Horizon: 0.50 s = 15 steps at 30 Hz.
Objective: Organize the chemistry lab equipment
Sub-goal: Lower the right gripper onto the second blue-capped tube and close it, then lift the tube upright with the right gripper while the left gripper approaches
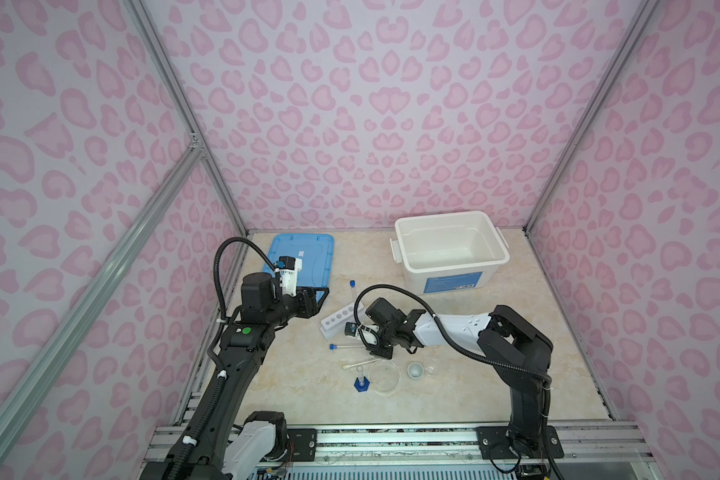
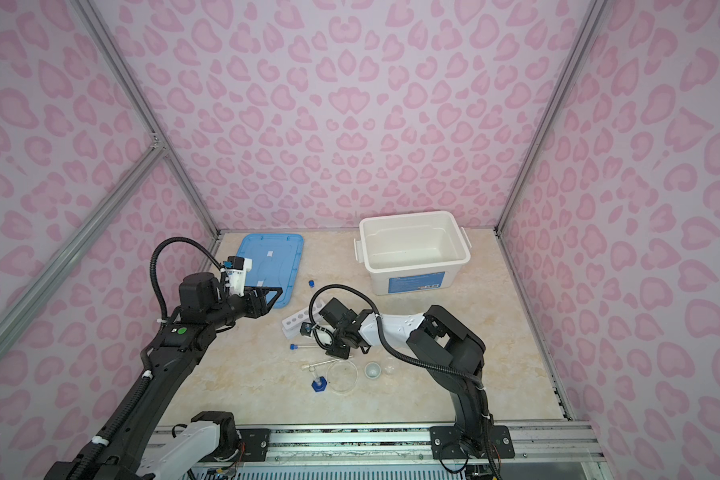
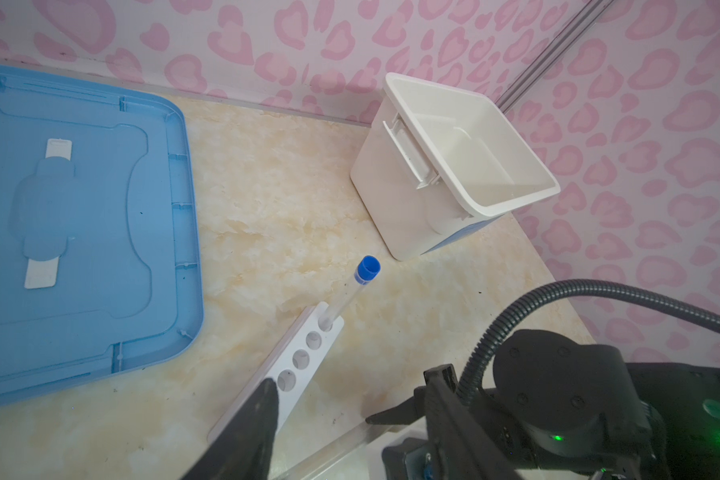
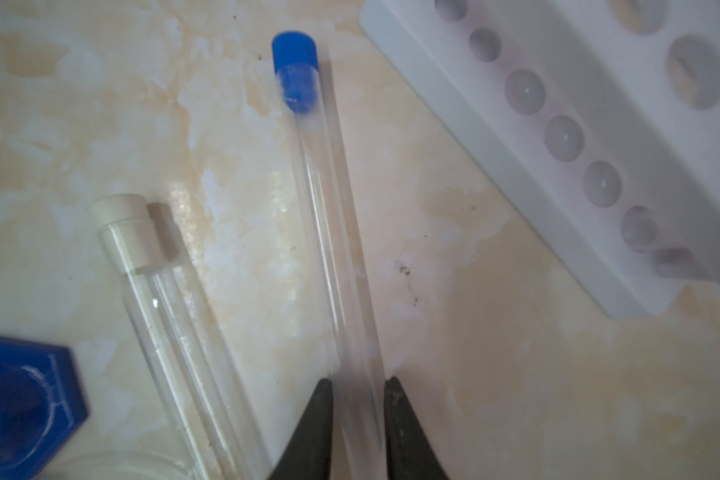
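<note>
The robot's right gripper is holding the blue-capped test tube by the clear end (image 4: pixel 360 412) that goes into the rack, so next the left gripper takes hold of the tube by its cap (image 1: pixel 333 346).
A blue-capped test tube (image 4: pixel 329 216) lies on the table in front of the white rack (image 1: pixel 341 318). My right gripper (image 4: pixel 358 382) is shut on its clear end, one finger against each side. Another blue-capped tube (image 3: pixel 341 297) stands in the rack's end hole. A white-capped tube (image 4: pixel 163 311) lies beside the held one, next to the blue-based cylinder (image 1: pixel 361 384). The petri dish (image 1: pixel 384 376) and small white cup (image 1: pixel 415 370) sit nearer the front. My left gripper (image 1: pixel 323 295) hangs open left of the rack, holding nothing.
An open white bin (image 1: pixel 412 278) stands at the back right. Its blue lid (image 1: pixel 316 249) lies flat at the back left, under my left wrist. A tiny clear piece (image 1: pixel 432 369) rests beside the cup. Pink patterned walls close in three sides.
</note>
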Available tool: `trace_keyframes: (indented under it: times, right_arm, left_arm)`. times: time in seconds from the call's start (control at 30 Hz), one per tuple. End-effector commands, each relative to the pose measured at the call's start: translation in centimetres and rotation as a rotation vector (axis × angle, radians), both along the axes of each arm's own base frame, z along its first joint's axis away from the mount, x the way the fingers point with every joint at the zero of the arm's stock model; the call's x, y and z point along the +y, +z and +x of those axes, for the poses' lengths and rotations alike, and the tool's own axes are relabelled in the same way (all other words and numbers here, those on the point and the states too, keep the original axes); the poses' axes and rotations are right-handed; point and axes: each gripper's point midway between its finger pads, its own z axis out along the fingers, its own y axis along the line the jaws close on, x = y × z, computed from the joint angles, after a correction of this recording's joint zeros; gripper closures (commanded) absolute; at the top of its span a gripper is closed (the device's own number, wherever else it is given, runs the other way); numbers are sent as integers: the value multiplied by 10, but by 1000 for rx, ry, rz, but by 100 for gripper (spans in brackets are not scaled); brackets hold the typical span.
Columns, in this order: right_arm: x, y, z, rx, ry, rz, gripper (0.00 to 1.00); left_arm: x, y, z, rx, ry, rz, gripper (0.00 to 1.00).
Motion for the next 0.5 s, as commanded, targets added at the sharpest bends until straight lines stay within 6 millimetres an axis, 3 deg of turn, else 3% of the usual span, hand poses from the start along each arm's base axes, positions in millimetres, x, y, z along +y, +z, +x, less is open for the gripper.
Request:
trace_keyframes:
  times: [0.0,0.47]
  right_arm:
    - [-6,-7,-3,11,6,-27,79]
    - [-14,25,-3,-48,-4,17,83]
  left_arm:
    - [-3,3,1,-15,-23,0,41]
    - [-5,7,-1,-21,-41,-3,42]
